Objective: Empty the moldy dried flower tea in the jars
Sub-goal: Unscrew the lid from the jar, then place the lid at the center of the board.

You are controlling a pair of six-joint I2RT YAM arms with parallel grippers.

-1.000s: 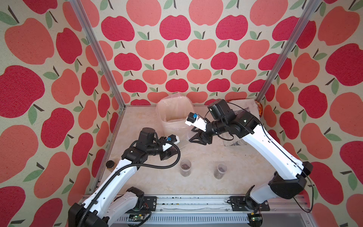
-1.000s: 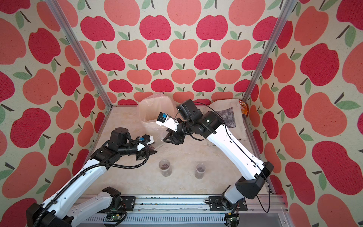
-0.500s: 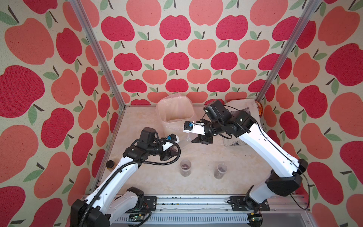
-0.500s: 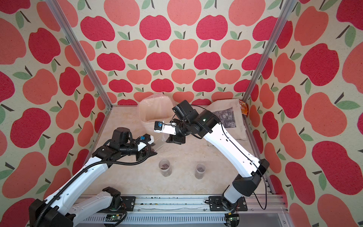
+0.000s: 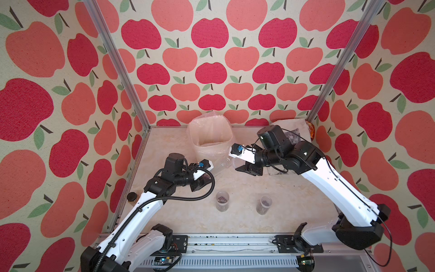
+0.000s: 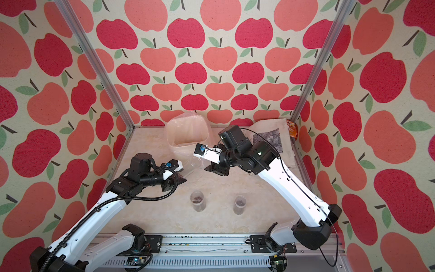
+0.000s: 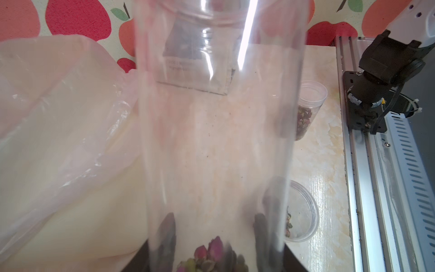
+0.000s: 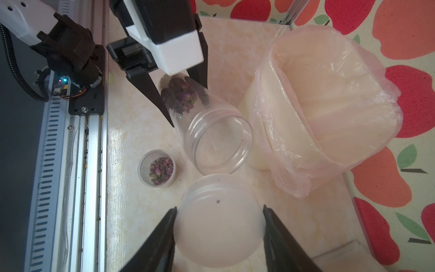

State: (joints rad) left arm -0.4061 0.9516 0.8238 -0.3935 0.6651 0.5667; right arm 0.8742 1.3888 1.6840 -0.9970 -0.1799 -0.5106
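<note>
The lid is free of the jar's opening (image 8: 223, 142), so my right gripper should keep going down to the clear tabletop (image 5: 240, 179) beside the bin and let go of the lid there.
My left gripper (image 8: 186, 94) is shut on the base end of a clear jar (image 8: 211, 136), which is tilted with its open mouth towards the cream bin (image 5: 210, 139). Dried flower tea (image 8: 181, 94) lies clumped at the gripped end, also seen in the left wrist view (image 7: 209, 254). My right gripper (image 8: 219, 207) is shut on the round frosted lid (image 8: 219, 230), just in front of that mouth. In both top views, two more jars (image 5: 222, 200) (image 5: 264, 203) with tea stand upright near the front; they are the two jars (image 6: 197, 200) (image 6: 240, 203).
The bin's plastic liner (image 8: 329, 117) hangs loosely over its rim. A folded printed paper (image 5: 292, 136) lies at the back right, with an orange object (image 5: 311, 130) in the corner. A black knob (image 5: 131, 196) sits at the left edge. The metal rail (image 5: 223, 242) runs along the front.
My right gripper with the lid has moved a little sideways in front of the bin and turned at the wrist. My left arm with the tilted jar has barely moved.
</note>
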